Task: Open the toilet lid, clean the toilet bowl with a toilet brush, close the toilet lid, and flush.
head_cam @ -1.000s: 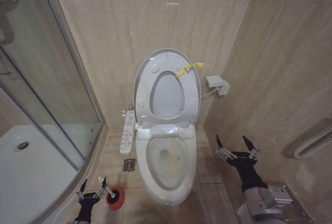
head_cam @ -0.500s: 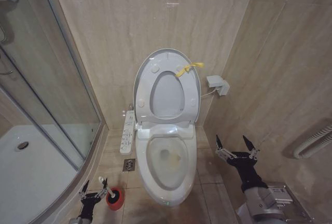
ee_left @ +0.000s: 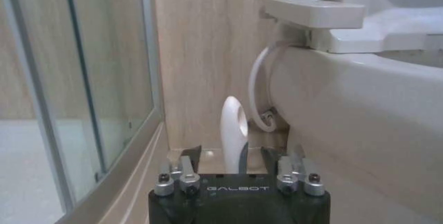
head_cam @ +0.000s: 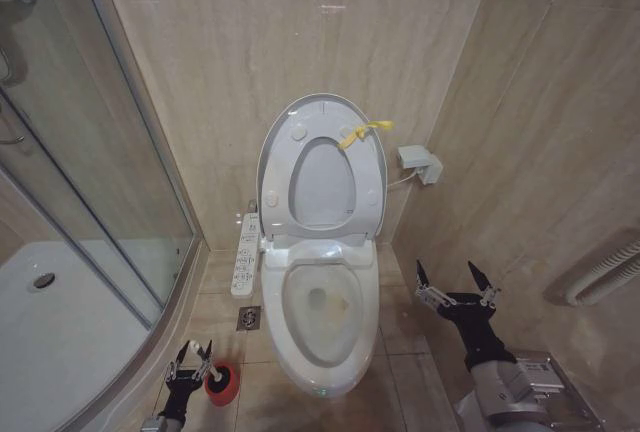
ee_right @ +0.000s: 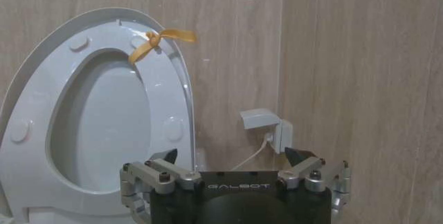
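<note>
The holder's opening is wide open. The toilet brush should come out and leave the red holder standing when I lift the white handle.
The toilet lid stands raised against the wall with the seat, its yellow strap at the rim; the right wrist view shows the lid too. The toilet bowl lies uncovered, with a yellowish stain inside. Left of the bowl, the toilet brush stands in its red holder on the floor. My left gripper is open around the brush's white handle, which rises between the fingers without touching them. My right gripper hangs open and empty to the right of the bowl.
A glass shower enclosure and its white tray fill the left side. A control panel and a floor drain sit beside the toilet. A wall socket and white pipes are on the right.
My left gripper has moved toward the brush, so the handle now stands between its fingers. The right arm has not moved.
</note>
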You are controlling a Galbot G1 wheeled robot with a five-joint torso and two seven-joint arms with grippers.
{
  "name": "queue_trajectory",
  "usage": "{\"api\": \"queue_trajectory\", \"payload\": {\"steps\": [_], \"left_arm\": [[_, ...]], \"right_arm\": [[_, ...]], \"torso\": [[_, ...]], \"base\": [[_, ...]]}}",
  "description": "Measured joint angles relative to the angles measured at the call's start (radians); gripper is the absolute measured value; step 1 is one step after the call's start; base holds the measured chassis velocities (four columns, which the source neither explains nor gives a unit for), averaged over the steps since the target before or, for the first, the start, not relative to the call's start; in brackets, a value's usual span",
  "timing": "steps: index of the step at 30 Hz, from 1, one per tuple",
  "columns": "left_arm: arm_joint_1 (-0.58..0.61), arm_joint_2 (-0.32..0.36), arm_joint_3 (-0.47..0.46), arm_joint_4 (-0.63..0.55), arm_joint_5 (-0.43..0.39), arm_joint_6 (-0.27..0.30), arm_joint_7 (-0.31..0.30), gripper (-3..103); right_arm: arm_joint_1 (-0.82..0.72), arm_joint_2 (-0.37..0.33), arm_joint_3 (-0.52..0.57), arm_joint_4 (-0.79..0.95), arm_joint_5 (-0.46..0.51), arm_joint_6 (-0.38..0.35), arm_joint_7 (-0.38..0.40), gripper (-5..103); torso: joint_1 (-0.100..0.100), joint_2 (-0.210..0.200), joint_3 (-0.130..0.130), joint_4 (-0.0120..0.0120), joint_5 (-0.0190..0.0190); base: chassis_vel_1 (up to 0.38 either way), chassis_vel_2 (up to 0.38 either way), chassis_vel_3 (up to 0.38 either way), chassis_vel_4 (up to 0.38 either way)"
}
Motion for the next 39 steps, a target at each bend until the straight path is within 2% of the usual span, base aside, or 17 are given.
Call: {"api": "queue_trajectory", "payload": {"steps": [6, 7, 13, 14, 26, 34, 39], "left_arm": [[0.005, 0.002, -0.011, -0.001, 0.014, -0.014, 0.012, 62], [0.005, 0.002, -0.013, -0.001, 0.013, -0.015, 0.013, 35], [0.007, 0.003, -0.015, 0.002, 0.012, -0.022, 0.027, 35], [0.007, 0.002, -0.016, 0.004, 0.012, -0.024, 0.029, 22], [0.031, -0.003, -0.024, -0.014, -0.006, -0.040, 0.047, 22], [0.088, -0.008, -0.036, -0.135, -0.022, -0.032, 0.045, 22], [0.161, -0.018, -0.049, -0.269, -0.067, -0.014, 0.046, 22]], "right_arm": [[0.000, 0.000, 0.000, 0.000, 0.000, 0.000, 0.000, 100], [0.000, 0.000, 0.000, 0.000, 0.000, 0.000, 0.000, 100], [0.000, 0.000, 0.000, 0.000, 0.000, 0.000, 0.000, 100], [0.000, 0.000, 0.000, 0.000, 0.000, 0.000, 0.000, 100], [0.000, 0.000, 0.000, 0.000, 0.000, 0.000, 0.000, 100], [0.000, 0.000, 0.000, 0.000, 0.000, 0.000, 0.000, 100], [0.000, 0.000, 0.000, 0.000, 0.000, 0.000, 0.000, 100]], "torso": [[0.000, 0.000, 0.000, 0.0000, 0.0000], [0.000, 0.000, 0.000, 0.0000, 0.0000], [0.000, 0.000, 0.000, -0.0001, 0.0001], [0.000, 0.000, 0.000, -0.0001, 0.0001], [0.000, 0.000, 0.000, 0.0000, -0.0001], [0.000, 0.000, 0.000, -0.0001, 0.0000], [0.000, 0.000, 0.000, -0.0002, 0.0000]], "base": [[0.000, 0.000, 0.000, 0.000], [0.000, 0.000, 0.000, 0.000], [0.000, 0.000, 0.000, 0.000], [0.000, 0.000, 0.000, 0.000], [0.000, 0.000, 0.000, 0.000], [0.000, 0.000, 0.000, 0.000], [0.000, 0.000, 0.000, 0.000]]}}
